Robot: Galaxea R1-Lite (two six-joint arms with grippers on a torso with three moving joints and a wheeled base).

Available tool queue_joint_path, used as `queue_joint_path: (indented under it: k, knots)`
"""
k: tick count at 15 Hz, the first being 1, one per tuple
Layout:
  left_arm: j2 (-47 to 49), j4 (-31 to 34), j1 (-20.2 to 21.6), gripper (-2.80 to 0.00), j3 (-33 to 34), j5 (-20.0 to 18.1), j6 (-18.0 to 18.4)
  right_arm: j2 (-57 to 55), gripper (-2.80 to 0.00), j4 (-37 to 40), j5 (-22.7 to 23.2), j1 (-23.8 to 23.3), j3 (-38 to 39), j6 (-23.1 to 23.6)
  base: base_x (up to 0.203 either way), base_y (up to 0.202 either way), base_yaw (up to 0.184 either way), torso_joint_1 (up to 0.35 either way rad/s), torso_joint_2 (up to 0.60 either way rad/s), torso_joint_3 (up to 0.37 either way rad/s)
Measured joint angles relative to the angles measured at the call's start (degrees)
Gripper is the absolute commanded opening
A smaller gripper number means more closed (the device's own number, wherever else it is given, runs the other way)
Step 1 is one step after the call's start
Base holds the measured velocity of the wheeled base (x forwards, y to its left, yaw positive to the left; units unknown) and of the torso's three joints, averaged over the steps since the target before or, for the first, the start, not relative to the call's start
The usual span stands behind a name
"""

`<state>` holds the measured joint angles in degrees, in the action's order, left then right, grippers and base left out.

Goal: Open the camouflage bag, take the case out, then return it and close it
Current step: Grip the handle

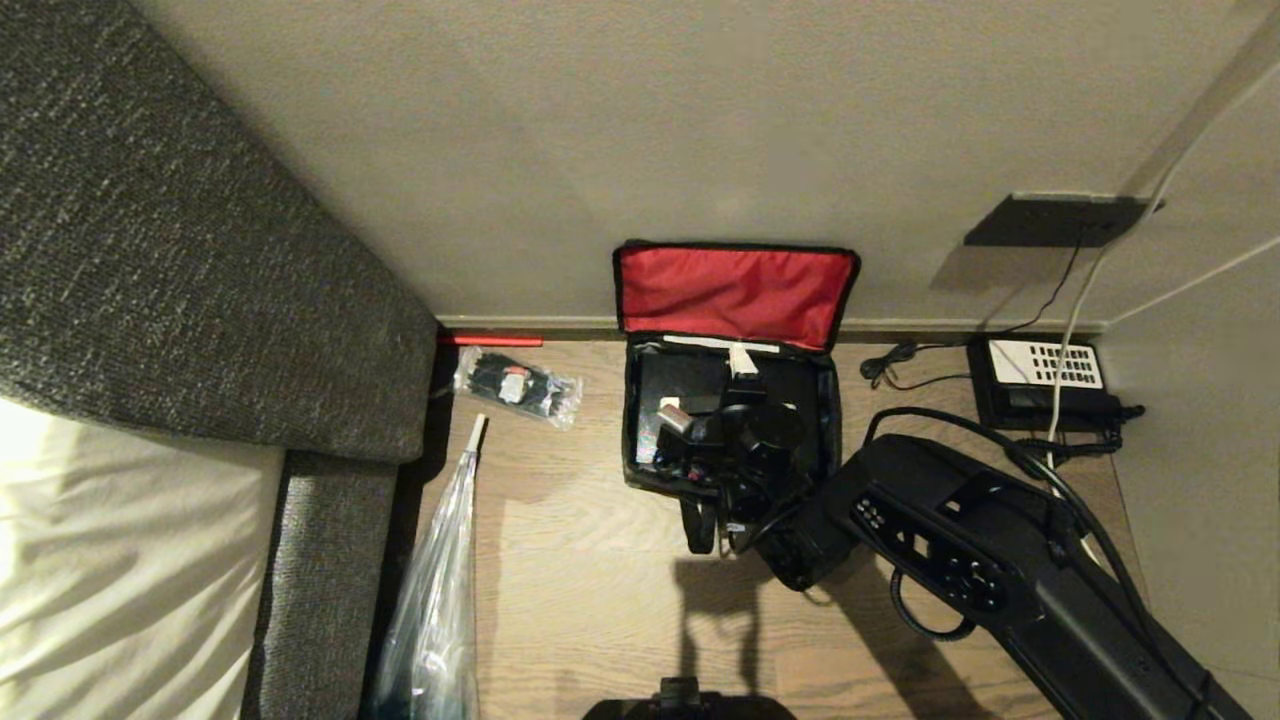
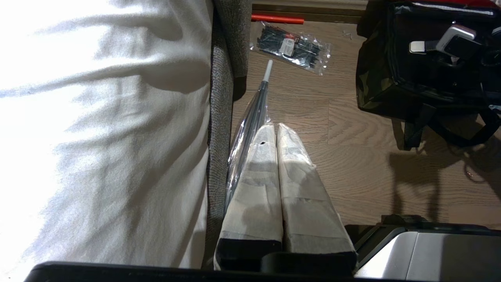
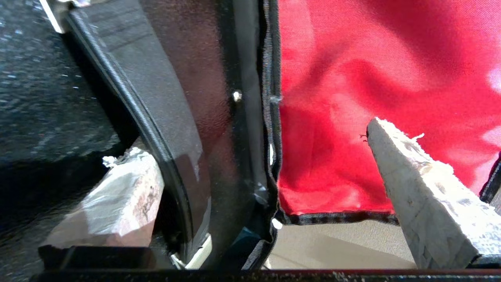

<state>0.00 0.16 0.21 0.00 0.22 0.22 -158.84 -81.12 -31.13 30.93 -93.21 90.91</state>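
I expect the black case (image 1: 692, 378) will slide straight up and leave the bag standing when I lift it, because a gap can be seen along the bag's side (image 1: 824, 402).
The camouflage bag (image 1: 631, 440) stands open on the wood floor against the wall, its red lid (image 1: 735, 290) leaning back on the wall. The black case (image 1: 668, 378) lies flat inside. My right arm comes in from the lower right, and the right gripper (image 1: 708, 388) hangs over the back of the bag, open wide. In the right wrist view one finger (image 3: 117, 199) sits by the case's black handle (image 3: 172, 94), and the other finger (image 3: 422, 196) stands before the red lining (image 3: 352, 78). The left gripper (image 2: 276, 127) is parked low beside the bed, shut and empty.
A clear packet of black cable ties (image 1: 515, 385) lies left of the bag. A black desk telephone (image 1: 1045, 378) with cables sits in the right corner. A grey upholstered bed frame (image 1: 150, 250) and a plastic-wrapped umbrella (image 1: 440, 580) bound the left side.
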Motion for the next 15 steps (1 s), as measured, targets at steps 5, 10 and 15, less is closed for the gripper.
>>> queue_joint_path:
  k: [5, 10, 15]
  knots:
    - [0.0, 0.0, 0.0, -2.80, 0.0, 0.0, 0.0, -0.3, 0.00, 0.6, -0.1, -0.1, -1.7, 0.2, 0.000, 0.000, 0.000, 0.000, 0.00, 0.000]
    - [0.0, 0.0, 0.0, -2.80, 0.0, 0.0, 0.0, -0.6, 0.00, 1.0, -0.1, -0.1, -3.0, 0.0, 0.000, 0.000, 0.000, 0.000, 0.00, 0.000]
    - [0.0, 0.0, 0.0, -2.80, 0.0, 0.0, 0.0, -0.9, 0.00, 0.7, 0.0, -0.3, -3.1, -0.7, 0.000, 0.000, 0.000, 0.000, 0.00, 0.000]
